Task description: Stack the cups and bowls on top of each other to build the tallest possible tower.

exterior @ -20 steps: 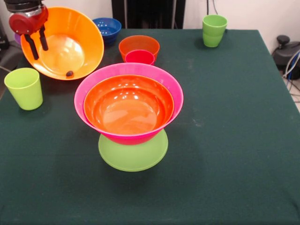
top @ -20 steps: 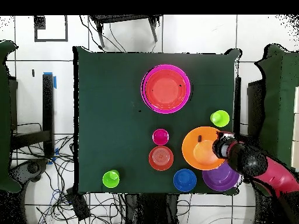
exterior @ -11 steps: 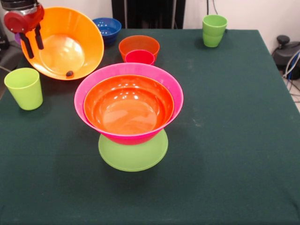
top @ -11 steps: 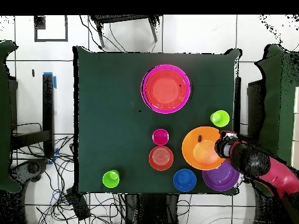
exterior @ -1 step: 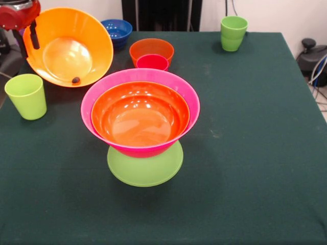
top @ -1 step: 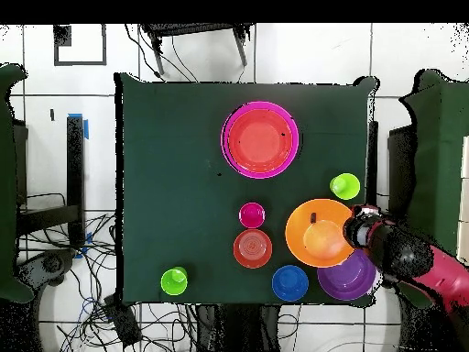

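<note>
The light green cup (exterior @ -1 step: 26,98) is standing next to the yellow-orange bowl's low rim (exterior @ -1 step: 48,80), so the cup will get pushed along when the robot drags the bowl.
The tower stands mid-table: a lime green bowl (exterior @ -1 step: 145,171) rim-down, a big pink bowl (exterior @ -1 step: 102,89) on it, and an orange bowl (exterior @ -1 step: 140,115) nested inside. My gripper (exterior @ -1 step: 28,42) is open at the far left, over the rim of the tilted yellow-orange bowl (exterior @ -1 step: 71,51), one finger (exterior @ -1 step: 34,34) in front of its inner wall. This bowl leans on the purple bowl (top @ -1 step: 348,275). From above, the gripper (top @ -1 step: 360,229) sits at that bowl's edge. Light green cups (exterior @ -1 step: 26,96) (exterior @ -1 step: 233,32) stand upright at left and far right.
A red-pink cup (exterior @ -1 step: 152,62) stands in front of the small dark orange bowl (exterior @ -1 step: 151,48), with the blue bowl (exterior @ -1 step: 116,29) behind it. A small dark object (exterior @ -1 step: 75,80) lies in the yellow-orange bowl. Dark green cloth (exterior @ -1 step: 255,153) covers the table.
My gripper has moved left and upward in the front view, from inside the yellow-orange bowl to its left rim. The bowls and cups have not moved.
</note>
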`<state>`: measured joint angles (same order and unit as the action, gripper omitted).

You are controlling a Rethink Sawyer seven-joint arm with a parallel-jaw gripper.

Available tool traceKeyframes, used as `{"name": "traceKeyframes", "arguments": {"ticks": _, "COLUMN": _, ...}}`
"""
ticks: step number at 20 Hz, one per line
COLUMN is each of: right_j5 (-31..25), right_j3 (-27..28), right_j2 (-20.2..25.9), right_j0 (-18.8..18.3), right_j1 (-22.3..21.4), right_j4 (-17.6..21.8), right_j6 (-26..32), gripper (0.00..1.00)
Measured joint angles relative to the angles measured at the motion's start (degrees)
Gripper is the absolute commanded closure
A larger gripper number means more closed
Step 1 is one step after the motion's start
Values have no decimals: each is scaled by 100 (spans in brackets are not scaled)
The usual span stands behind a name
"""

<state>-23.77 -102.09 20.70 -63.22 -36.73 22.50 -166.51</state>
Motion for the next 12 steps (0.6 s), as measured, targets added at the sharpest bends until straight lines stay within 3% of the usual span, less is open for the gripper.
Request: {"name": "traceKeyframes", "arguments": {"ticks": 12, "right_j5": 0, "right_j3": 299, "right_j2": 0, "right_j0": -79, "right_j1": 161, "right_j4": 5, "right_j6": 0, "gripper": 0}}
